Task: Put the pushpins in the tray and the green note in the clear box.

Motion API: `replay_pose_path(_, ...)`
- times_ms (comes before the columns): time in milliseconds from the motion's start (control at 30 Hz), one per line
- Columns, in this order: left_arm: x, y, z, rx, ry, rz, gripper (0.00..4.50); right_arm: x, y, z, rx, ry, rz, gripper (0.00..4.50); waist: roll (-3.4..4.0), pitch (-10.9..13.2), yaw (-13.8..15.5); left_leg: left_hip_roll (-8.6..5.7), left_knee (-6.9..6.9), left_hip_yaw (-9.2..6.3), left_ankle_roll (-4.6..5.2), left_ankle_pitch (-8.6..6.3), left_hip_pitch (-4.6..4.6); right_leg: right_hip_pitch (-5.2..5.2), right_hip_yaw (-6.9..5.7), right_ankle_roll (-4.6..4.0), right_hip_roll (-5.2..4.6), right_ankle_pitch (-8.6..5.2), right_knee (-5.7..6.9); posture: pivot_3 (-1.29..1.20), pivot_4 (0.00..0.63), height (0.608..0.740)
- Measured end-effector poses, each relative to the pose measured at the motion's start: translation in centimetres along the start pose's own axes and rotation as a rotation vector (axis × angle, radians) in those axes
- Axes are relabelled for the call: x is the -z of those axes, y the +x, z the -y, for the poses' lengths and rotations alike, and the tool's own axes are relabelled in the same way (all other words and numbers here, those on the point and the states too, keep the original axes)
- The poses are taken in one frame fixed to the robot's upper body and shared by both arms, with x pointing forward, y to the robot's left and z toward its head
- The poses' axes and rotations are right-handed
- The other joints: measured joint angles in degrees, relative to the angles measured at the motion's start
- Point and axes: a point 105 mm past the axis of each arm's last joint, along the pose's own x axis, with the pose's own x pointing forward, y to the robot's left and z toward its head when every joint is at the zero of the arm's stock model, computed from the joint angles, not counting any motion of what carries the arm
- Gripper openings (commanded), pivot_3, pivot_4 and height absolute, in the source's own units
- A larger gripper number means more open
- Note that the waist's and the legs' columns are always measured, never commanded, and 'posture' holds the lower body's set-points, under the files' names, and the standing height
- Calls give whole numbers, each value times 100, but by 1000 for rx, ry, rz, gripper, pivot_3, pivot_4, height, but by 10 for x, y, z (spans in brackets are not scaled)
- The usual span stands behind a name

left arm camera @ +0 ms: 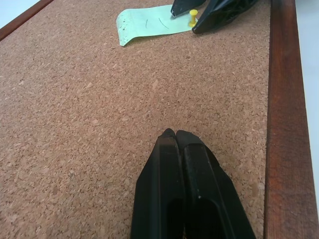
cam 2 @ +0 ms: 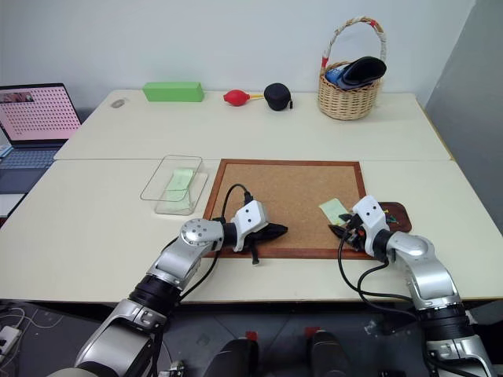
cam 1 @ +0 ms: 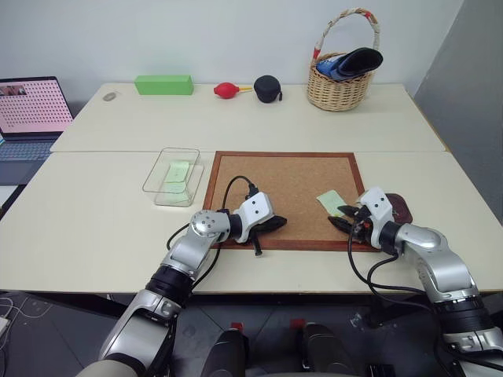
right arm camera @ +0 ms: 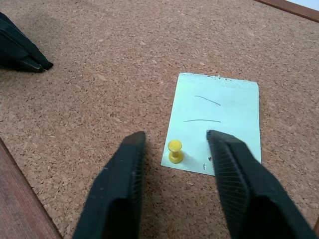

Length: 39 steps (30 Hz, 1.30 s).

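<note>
The yellow pushpin (right arm camera: 175, 151) alone goes through the green note (right arm camera: 219, 122) near its corner. I expect the green note to come with the pushpin when I lift the pushpin.
A pale green note (right arm camera: 219, 112) lies on the corkboard (cam 1: 283, 188), pinned near one corner by a yellow pushpin (right arm camera: 174, 151). My right gripper (right arm camera: 175, 137) is open, one finger on each side of the pin and neither touching it. The dark reddish-brown tray (cam 1: 399, 206) sits just right of the board, partly hidden behind that gripper. My left gripper (left arm camera: 175, 133) is shut and empty, low over the board's near left part. The clear box (cam 1: 154, 177) stands left of the board with a pale green slip (cam 1: 178, 171) inside.
At the back of the table are a bright green block (cam 1: 163, 85), a red bulb (cam 1: 226, 90), a black round case (cam 1: 267, 89) and a wicker basket (cam 1: 339, 82). A laptop (cam 1: 30, 106) sits at the far left.
</note>
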Motion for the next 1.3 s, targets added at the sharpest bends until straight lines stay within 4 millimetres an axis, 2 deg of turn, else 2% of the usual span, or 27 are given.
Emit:
replay_pose_path(167,0,0,0,0,0,0,0,0,-2,1,-1,10,5,250,0,0,0,0,0,0,0,0,0,0,-1,0,0,0,0,0,150,740)
replay_pose_path(233,0,0,0,0,0,0,0,1,-2,0,-10,13,6,23,0,0,0,0,0,0,0,0,0,0,0,0,0,0,0,0,150,740)
replay_pose_path(533,-1,0,0,0,2,2,0,-3,-5,0,-25,-25,7,23,0,0,0,0,0,0,0,0,-3,-2,-1,0,0,0,0,0,150,740)
replay_pose_path(600,0,0,0,-1,1,1,0,-14,-7,-1,-33,-63,30,23,0,0,-1,0,0,-1,0,0,-2,-3,-1,0,0,0,0,0,150,740)
replay_pose_path(700,0,-1,-1,-7,-2,1,0,-50,-7,-4,-52,-153,117,23,-1,-1,-4,1,0,-4,0,0,0,-1,-4,0,0,0,0,0,150,740)
replay_pose_path(733,0,-1,-1,-7,-2,3,0,-55,-8,-5,-57,-165,131,23,-1,-1,-3,1,0,-4,0,0,-1,-1,-5,-1,0,-1,-1,0,150,740)
replay_pose_path(800,-1,1,0,-6,-6,11,0,-62,-8,-8,-70,-178,152,23,-2,-1,0,0,0,-4,0,0,-4,-1,-4,-1,-1,-1,-3,0,150,740)
replay_pose_path(933,-6,4,-4,-48,-14,60,0,-62,-8,-9,-77,-171,152,23,-7,4,20,-3,1,-5,0,0,-12,-7,-4,1,-4,1,-3,0,150,740)
replay_pose_path(1100,-14,-1,-16,-120,-41,129,914,-67,-7,-9,-81,-170,153,0,-25,40,-2,0,-3,-10,0,0,-33,-29,-10,24,0,15,-1,0,150,740)
replay_pose_path(1300,-44,-12,-29,-134,97,202,1948,-76,-4,-9,-88,-142,153,0,-27,52,3,-3,-7,-11,-1,0,-57,-50,-10,24,-2,15,-6,0,150,740)
